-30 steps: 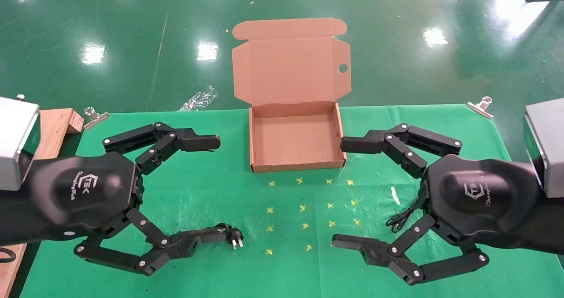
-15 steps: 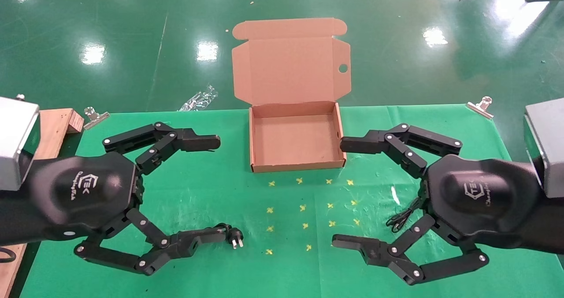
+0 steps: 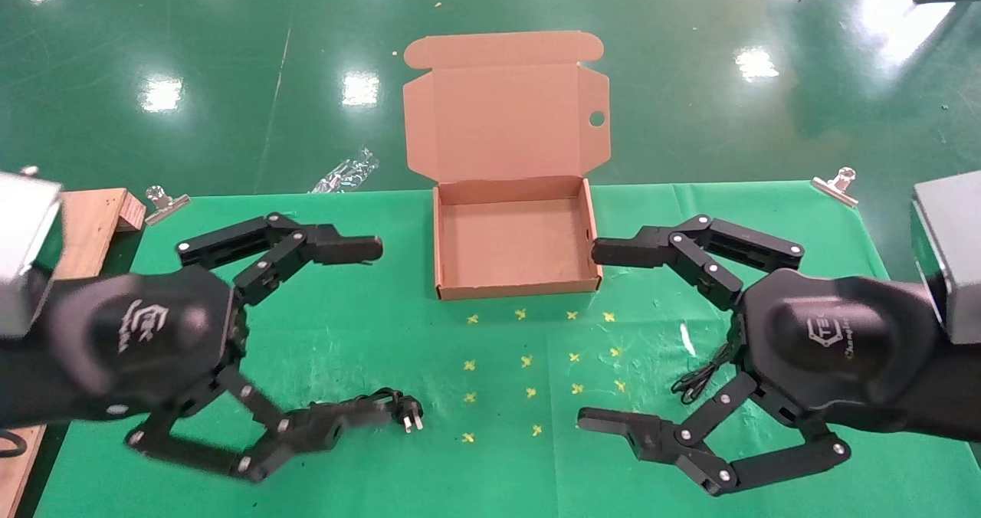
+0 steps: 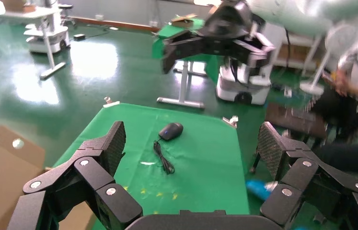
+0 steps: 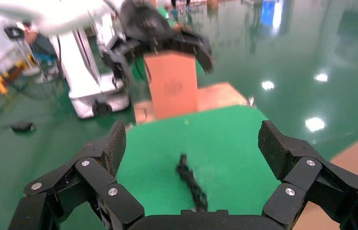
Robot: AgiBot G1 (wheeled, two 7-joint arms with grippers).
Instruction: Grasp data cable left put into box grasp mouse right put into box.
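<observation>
The mouse will hang from the bundle on a short length when the robot lifts the cord, because the thin cord lies gathered in narrow loops.
The brown cardboard box stands open at the table's far middle, its lid up and the inside bare. My left gripper is open above the table's left part. The power cable lies under its near finger; only the two-pronged plug shows there. The power cable shows in the right wrist view. My right gripper is open above the table's right part. It hides the mouse in the head view; only the thin cord shows. The mouse shows in the left wrist view.
Green cloth covers the table, with yellow cross marks in front of the box. A wooden block sits at the left edge. Metal clips hold the far corners. Clear plastic wrap lies on the floor.
My left gripper has shifted slightly toward the near left and looks blurred. The right arm, box, cable and mouse have not moved.
</observation>
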